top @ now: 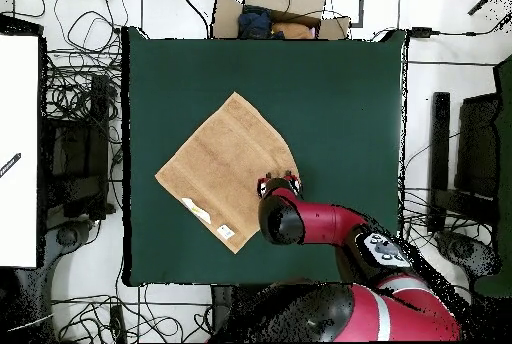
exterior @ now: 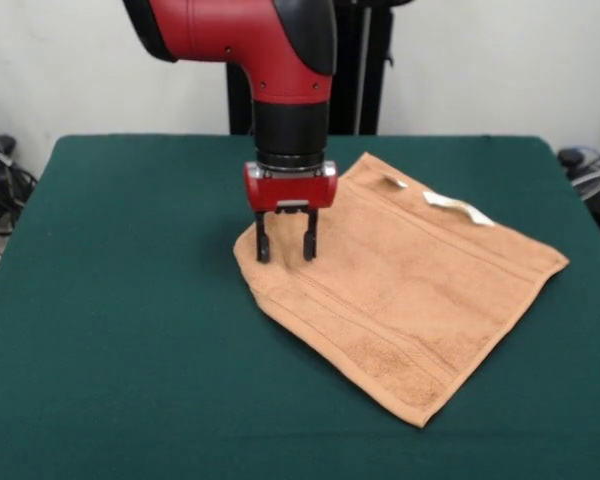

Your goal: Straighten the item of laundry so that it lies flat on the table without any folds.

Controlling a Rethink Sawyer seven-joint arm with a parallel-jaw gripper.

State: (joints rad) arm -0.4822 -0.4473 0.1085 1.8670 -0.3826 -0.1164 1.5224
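Note:
I expect a hidden tucked-under corner to unfold outward when I lift and pull the towel, because the towel's edge is blunt and rounded (exterior: 239, 252) beside my gripper.
The peach-orange item of laundry (exterior: 410, 290) lies spread like a diamond on the dark green table (exterior: 130, 300), with border bands showing along its edges. A white label (exterior: 458, 206) sticks up at its far edge, and the edge curls slightly beside it. My gripper (exterior: 286, 250) points straight down over the towel's left corner. It is open, its two black fingertips (exterior: 263, 250) resting on or just above the cloth there, where the edge looks rounded and slightly lifted. From above, the towel (top: 225, 170) lies left of centre and the gripper (top: 278, 182) is at its right corner.
In the overhead view a cardboard box (top: 275, 10) with dark cloth sits beyond the table's top edge. Cables and black equipment (top: 440, 140) surround the table. A white surface (top: 20, 150) stands to the left. Bare green felt (top: 340, 90) rings the towel.

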